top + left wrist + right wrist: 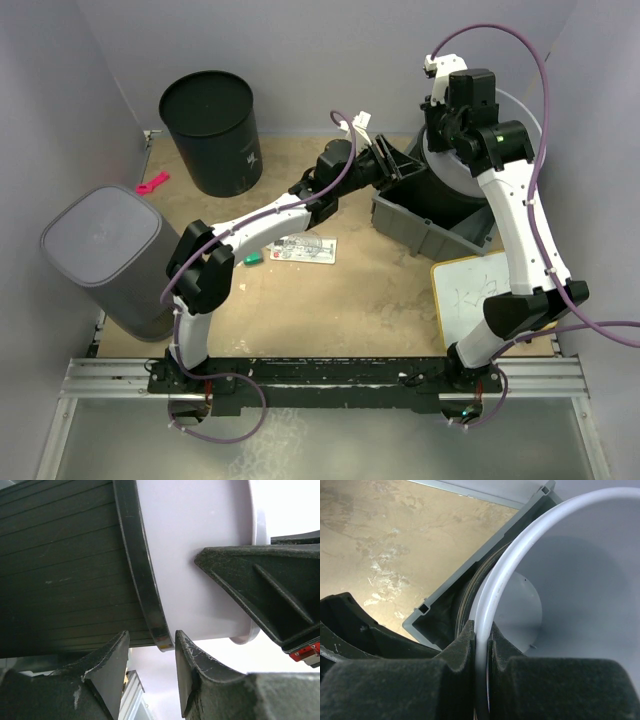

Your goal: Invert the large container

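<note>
Next, my left gripper will close short of the container's rim (158,625) and will need to reopen and move in around it, because the dark rim's end (164,641) is just past the fingers and closer to one of them.
A white bucket (465,175) lies tilted at the back right, its mouth facing up, partly inside a grey rectangular tote (425,230). My right gripper (438,140) is shut on the bucket's rim; in the right wrist view the gripper (482,635) pinches the white rim (520,555), with the tote's corner (427,609) just beyond. My left gripper (400,165) reaches in from the left. In the left wrist view it (152,650) is open, with the end of a dark rim (145,580) just above its fingertips, between a dark ribbed wall (65,570) and the bucket's side (200,555).
A black round bin (212,130) stands at the back left. A grey bin (105,255) stands bottom-up at the left edge. A whiteboard (475,295) lies at the right front. A printed card (305,248), a green piece (252,259) and a pink piece (152,182) lie on the table.
</note>
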Controlling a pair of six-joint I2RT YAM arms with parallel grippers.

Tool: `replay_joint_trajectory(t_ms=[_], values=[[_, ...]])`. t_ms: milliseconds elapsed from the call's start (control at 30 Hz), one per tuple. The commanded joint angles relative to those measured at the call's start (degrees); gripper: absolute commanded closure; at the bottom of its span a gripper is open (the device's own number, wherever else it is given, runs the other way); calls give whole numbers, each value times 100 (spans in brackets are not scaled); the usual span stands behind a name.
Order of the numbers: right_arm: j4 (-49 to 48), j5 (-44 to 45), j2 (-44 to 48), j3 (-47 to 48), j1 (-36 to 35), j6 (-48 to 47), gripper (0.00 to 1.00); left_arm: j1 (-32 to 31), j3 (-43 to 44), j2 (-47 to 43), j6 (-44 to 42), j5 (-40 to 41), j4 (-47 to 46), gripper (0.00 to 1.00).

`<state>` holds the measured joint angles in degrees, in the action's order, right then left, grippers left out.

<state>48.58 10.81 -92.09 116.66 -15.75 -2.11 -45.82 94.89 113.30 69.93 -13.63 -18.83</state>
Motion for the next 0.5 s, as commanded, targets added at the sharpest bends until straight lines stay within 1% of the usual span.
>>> replay_joint_trajectory(t_ms=[0,167,267,367,467], values=[[-751,58,385,119,-33,-141,100,-99,455,81,221,-112,-517,62],[-706,31,369,161,-66,-132,100,-162,526,231,380,-175,-694,66],[-680,27,373,169,-101,-132,100,-181,625,316,392,-151,-620,68],[-659,27,392,191,-154,-119,100,-189,742,429,372,-96,-371,75],[-627,-45,403,269,-182,-101,100,-195,707,486,434,-29,-342,83]])
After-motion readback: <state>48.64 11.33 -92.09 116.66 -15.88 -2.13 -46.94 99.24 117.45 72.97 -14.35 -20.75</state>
